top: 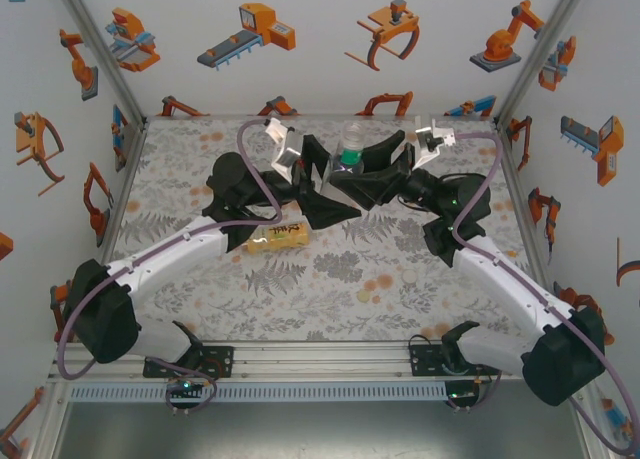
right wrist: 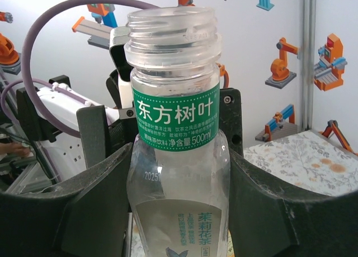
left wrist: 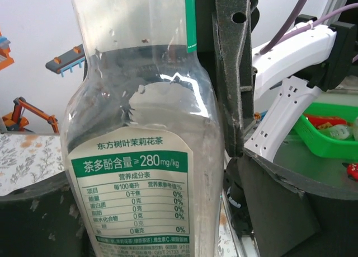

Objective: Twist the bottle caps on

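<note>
The robot's right gripper is holding the clear bottle (top: 350, 155) on the pale cap's side, so the left gripper should take the bottle's labelled part to free the right gripper for the cap.
A slim clear bottle (top: 350, 151) with a green neck band stands upright at the middle back of the table, held off it. Its threaded mouth (right wrist: 170, 22) is bare, with no cap on it. My right gripper (right wrist: 179, 212) is shut on the bottle (right wrist: 176, 117), one finger pressed against each side of the body. My left gripper (left wrist: 151, 223) straddles the bottle's lower, labelled part (left wrist: 140, 128) from the other side; a narrow gap shows between the bottle and its right finger (left wrist: 279, 212). Two small pale round things, possibly bottle caps (top: 370, 294), lie on the cloth near the front.
A yellow-labelled amber bottle (top: 275, 239) lies on its side left of centre, next to my left arm. A green bin (left wrist: 330, 139) shows beyond the table in the left wrist view. Sticker-covered walls and metal posts close in the back and sides.
</note>
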Robot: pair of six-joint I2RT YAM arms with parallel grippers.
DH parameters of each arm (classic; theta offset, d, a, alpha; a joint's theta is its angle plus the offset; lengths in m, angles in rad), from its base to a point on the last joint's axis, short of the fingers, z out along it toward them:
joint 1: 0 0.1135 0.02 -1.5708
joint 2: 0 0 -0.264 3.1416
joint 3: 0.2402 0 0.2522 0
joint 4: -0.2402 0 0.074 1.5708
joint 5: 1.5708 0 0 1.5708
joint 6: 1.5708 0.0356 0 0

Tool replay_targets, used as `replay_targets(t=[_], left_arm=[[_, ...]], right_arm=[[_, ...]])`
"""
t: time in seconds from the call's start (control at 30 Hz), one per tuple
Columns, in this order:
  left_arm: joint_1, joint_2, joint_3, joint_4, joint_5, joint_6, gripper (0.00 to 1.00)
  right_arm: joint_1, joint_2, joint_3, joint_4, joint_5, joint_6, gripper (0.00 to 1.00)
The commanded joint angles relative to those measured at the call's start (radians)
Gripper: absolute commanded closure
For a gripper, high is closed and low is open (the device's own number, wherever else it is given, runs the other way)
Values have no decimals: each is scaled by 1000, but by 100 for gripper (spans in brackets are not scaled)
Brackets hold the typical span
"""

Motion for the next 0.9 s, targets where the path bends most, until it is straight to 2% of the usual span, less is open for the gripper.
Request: replay_targets(t=[0.0,0.23,0.7,0.73,0.8,0.87], left_arm=[[-22,-31,36,-98,37,65,28],[-23,-34,24,-88,21,64,38],[-22,-51,10,-75,11,75,54],[-22,-56,9,-80,8,79,55],[-23,-65,6,-101,-4,94,56],[-19,-81,6,-142,-9,123,56]], right_arm=[[8,-11,5,72,-2,7,71],[16,-15,13,73,-8,0,72],[17,-27,10,58,3,-11,72],[17,-29,9,53,3,-15,69],[18,-40,6,31,14,-31,57],[17,-59,-1,-9,32,-58,40]])
